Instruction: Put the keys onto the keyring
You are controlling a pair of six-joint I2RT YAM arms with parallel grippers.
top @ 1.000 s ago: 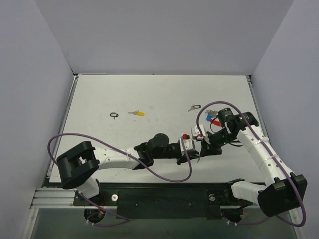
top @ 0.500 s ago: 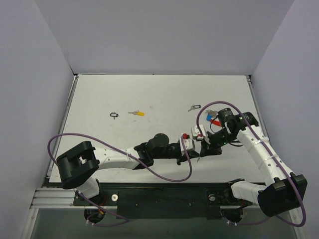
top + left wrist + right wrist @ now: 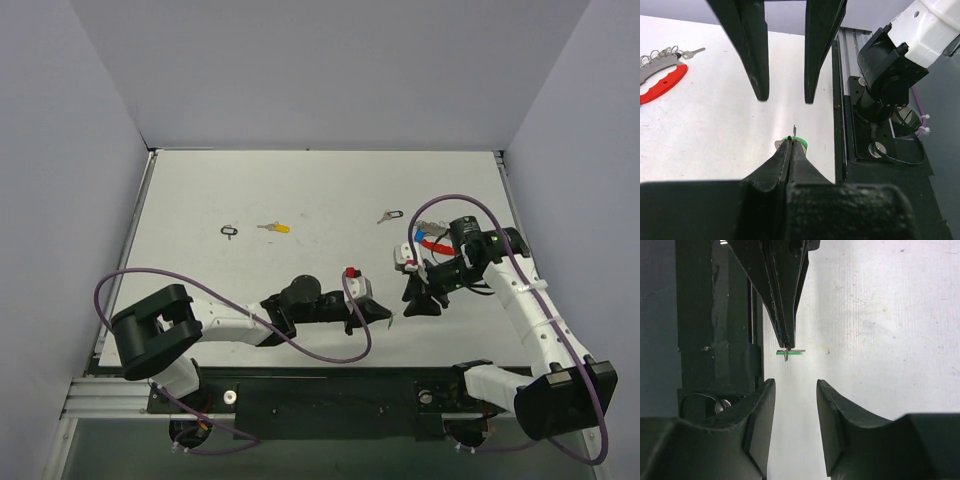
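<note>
Next, I take the key over with my right gripper and turn it before joining the keyring, because the metal key (image 3: 792, 352) with the green tag hangs edge-on at the ends of my left gripper's fingers.
My left gripper (image 3: 388, 316) is shut on a green-headed key (image 3: 799, 145), held edge-on well above the table; it also shows in the right wrist view (image 3: 790, 352). My right gripper (image 3: 418, 303) is open and empty, its jaws pointing at the left fingertips with a short gap between. The keyring (image 3: 432, 240), a silver coil with a red plastic piece (image 3: 662, 84), lies behind the right wrist. A yellow key (image 3: 276, 228) and a black-headed key (image 3: 388, 215) lie further back on the table.
A small bare black loop (image 3: 230, 231) lies left of the yellow key. The table's near edge and black base rail (image 3: 860, 165) are close to the right of the left gripper. Purple cables loop over both arms.
My left gripper has pulled back slightly to the left with the green key. The right gripper has drawn away slightly, so a gap has opened between them.
</note>
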